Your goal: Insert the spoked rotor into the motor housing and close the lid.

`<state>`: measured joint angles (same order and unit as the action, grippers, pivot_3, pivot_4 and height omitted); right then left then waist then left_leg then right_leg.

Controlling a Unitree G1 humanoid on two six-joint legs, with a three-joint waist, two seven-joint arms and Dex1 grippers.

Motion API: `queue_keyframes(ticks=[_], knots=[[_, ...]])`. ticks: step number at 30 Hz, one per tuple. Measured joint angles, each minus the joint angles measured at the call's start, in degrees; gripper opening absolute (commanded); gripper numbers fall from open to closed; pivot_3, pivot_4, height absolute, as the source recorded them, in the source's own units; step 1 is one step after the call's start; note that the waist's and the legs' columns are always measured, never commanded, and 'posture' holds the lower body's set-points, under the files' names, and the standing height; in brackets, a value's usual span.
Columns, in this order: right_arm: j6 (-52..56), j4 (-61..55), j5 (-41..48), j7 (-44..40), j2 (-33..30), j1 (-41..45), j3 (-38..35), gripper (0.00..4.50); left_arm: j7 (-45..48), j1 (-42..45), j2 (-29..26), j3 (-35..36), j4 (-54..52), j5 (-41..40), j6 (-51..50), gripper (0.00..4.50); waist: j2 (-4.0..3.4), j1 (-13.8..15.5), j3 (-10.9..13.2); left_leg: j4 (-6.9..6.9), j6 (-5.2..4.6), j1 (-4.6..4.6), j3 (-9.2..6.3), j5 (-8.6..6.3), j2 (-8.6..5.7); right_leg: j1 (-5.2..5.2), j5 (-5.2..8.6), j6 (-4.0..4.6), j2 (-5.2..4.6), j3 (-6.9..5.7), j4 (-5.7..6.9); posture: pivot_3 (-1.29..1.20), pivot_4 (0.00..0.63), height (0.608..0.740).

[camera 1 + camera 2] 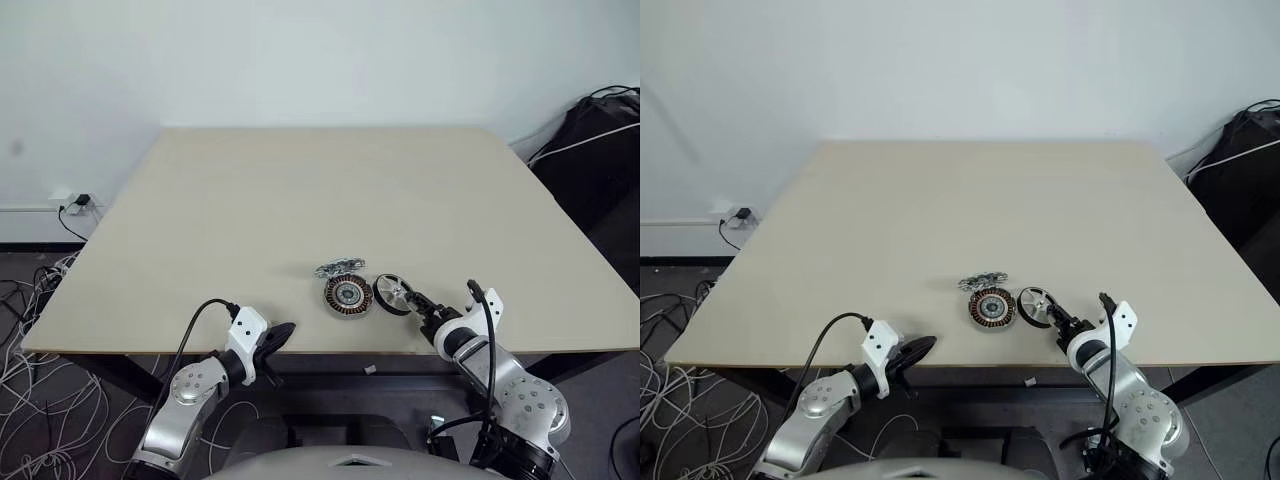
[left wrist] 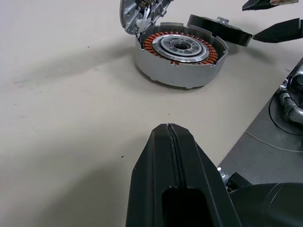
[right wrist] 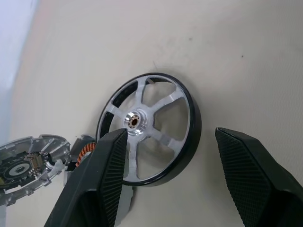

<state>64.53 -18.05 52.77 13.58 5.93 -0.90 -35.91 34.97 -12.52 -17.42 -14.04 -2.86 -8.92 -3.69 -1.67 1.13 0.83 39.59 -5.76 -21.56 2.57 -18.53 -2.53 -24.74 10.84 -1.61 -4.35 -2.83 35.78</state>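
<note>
I expect the silver lid [image 3: 29,164] to swing round with the motor housing when I push the rotor in, because a white strip [image 3: 57,167] connects the lid to the motor housing.
The motor housing [image 1: 347,296], a copper-ringed disc, sits on the table near its front edge. The silver lid [image 1: 340,268] stands tilted open at the housing's far side. The spoked rotor [image 1: 392,294], black-rimmed with silver spokes, rests close against the housing's right side. My right gripper [image 1: 417,303] is open just right of the rotor, and its fingers [image 3: 102,179] straddle the rim [image 3: 149,127] without closing on it. My left gripper [image 1: 283,332] is shut and empty at the table's front edge, left of the housing [image 2: 180,52].
The tan table [image 1: 300,190] stretches wide behind the parts. Loose cables [image 1: 30,330] lie on the floor at the left, below a wall socket [image 1: 75,205]. A black bag [image 1: 600,150] stands off the table's right side.
</note>
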Motion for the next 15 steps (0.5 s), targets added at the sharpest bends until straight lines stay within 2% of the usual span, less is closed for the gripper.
queue_keyframes(ticks=[15], knots=[[-3.0, 5.1, 3.2, 1.3, -0.2, 0.2, 4.2, 3.18, 0.1, 0.1, 0.0, 0.0, 0.0, 0.0, 0.0, 0.0, 0.07, -0.9, 0.0, 0.0, -0.04, 0.12, 0.02, 0.03, 0.05, 0.08, 0.01, -0.07, 0.07, 0.01, 0.01, 0.0, 0.0, 0.74]])
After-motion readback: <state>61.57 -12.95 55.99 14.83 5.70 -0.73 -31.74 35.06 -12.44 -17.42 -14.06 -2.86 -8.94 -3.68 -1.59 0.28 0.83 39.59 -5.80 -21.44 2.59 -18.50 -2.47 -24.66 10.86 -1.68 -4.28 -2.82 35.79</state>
